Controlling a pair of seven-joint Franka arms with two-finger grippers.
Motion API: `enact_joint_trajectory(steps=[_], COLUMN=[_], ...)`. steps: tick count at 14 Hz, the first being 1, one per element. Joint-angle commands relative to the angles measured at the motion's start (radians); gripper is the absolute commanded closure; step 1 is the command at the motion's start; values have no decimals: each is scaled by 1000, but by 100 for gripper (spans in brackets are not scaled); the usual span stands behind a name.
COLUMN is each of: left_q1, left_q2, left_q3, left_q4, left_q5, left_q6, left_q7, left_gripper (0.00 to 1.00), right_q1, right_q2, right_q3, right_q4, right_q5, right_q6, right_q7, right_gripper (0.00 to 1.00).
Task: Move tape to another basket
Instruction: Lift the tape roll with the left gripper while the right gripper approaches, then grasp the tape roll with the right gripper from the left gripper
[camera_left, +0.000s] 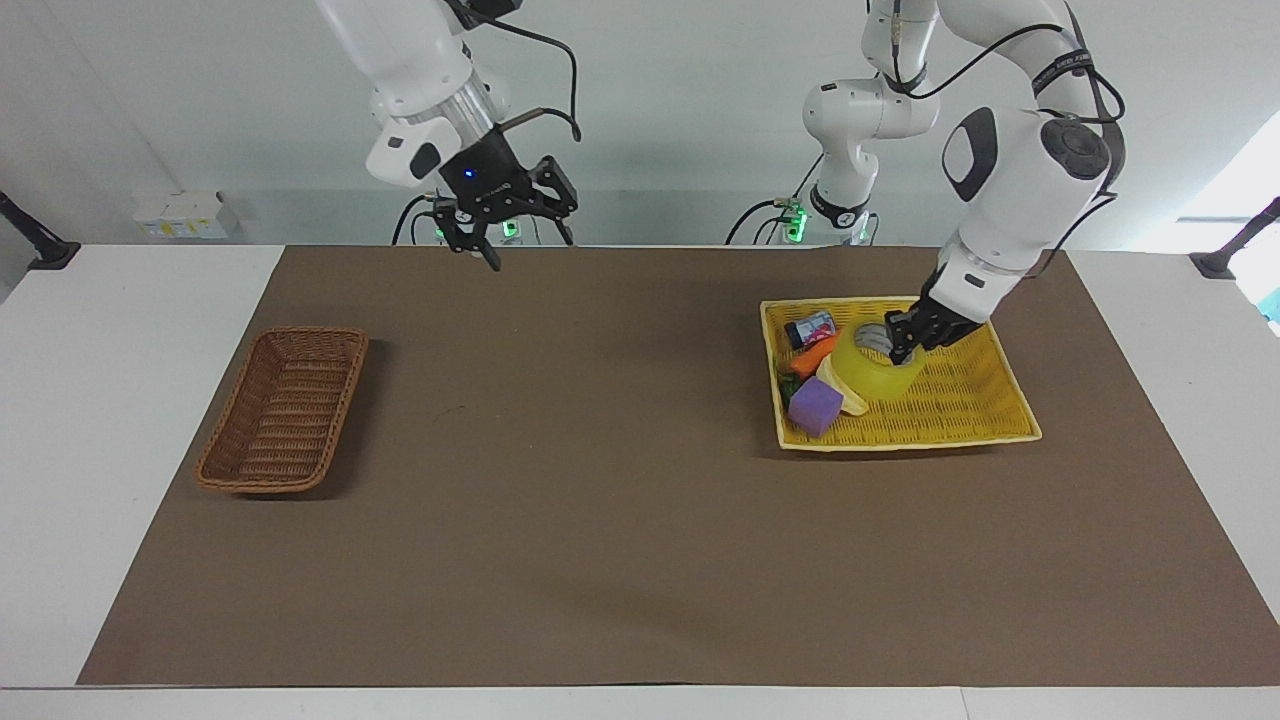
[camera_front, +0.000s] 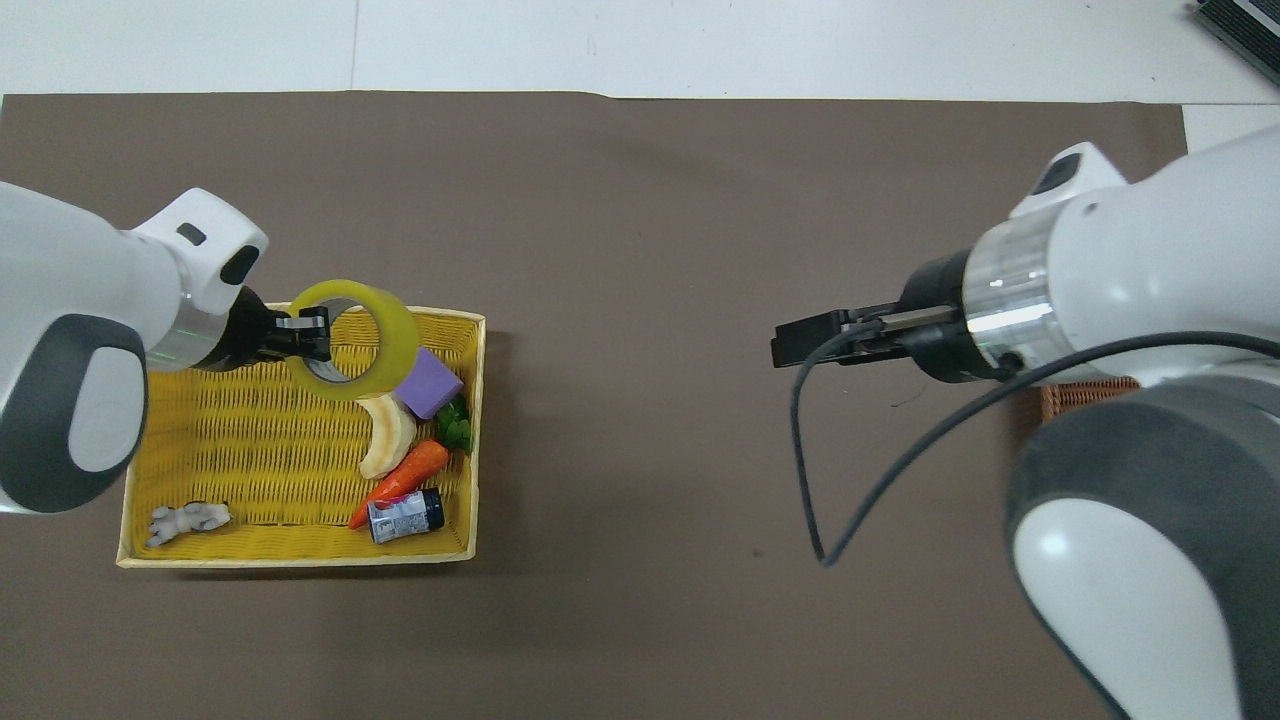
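The tape is in my left gripper, far from the brown basket (camera_left: 284, 408). Next, my right gripper takes hold of the tape's free side (camera_front: 404, 341) in the air and brings the tape over.
The tape (camera_left: 876, 376) (camera_front: 404, 338), a yellow ring, hangs in the air over the yellow basket (camera_left: 1003, 372) (camera_front: 478, 440), tilted, above the purple block and the banana. My left gripper (camera_left: 903, 347) (camera_front: 312, 336) is shut on the ring's wall, with one finger inside the hole. The brown wicker basket (camera_left: 283, 410) stands at the right arm's end of the table. In the overhead view only a sliver of the brown basket (camera_front: 1085, 396) shows under the right arm. My right gripper (camera_left: 523, 243) (camera_front: 792, 350) hangs open and holds nothing, high over the brown mat near the table's middle.
In the yellow basket lie a purple block (camera_left: 815, 408) (camera_front: 427, 382), a banana (camera_front: 385, 440), a carrot (camera_front: 405, 478), a small can (camera_front: 405, 516) and a white toy figure (camera_front: 188, 520). A brown mat (camera_left: 600, 480) covers the table.
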Motion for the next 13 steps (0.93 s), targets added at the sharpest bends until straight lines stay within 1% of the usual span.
enact_joint_trajectory(steps=[1, 2, 5, 7, 9, 11, 13], left_q1=[-106, -138, -227, -283, -304, -304, -304], left_q2=[-5, -6, -9, -11, -11, -9, -9], left_q3=[17, 14, 12, 12, 3, -28, -42], left_q4=[31, 30, 31, 31, 33, 40, 43], left_q5=[-18, -39, -137, -146, -185, -231, -264], left_q6=[-25, -22, -1, 32, 52, 58, 82], left_q7=[-107, -152, -201, -249, -269, -273, -275], left_gripper=[100, 100, 100, 100, 100, 100, 100], right_q1=[55, 76, 82, 79, 46, 36, -8], right_q2=[31, 33, 34, 36, 28, 21, 22], right_q3=[-4, -4, -4, -5, -5, -5, -7], right_q4=[-24, -45, -122, -173, -205, -236, -266], right_q5=[58, 72, 242, 336, 397, 465, 547], right_q6=[36, 48, 110, 136, 133, 138, 135], right_q7=[70, 88, 81, 54, 14, 3, -99], right_gripper=[0, 0, 0, 0, 0, 0, 0])
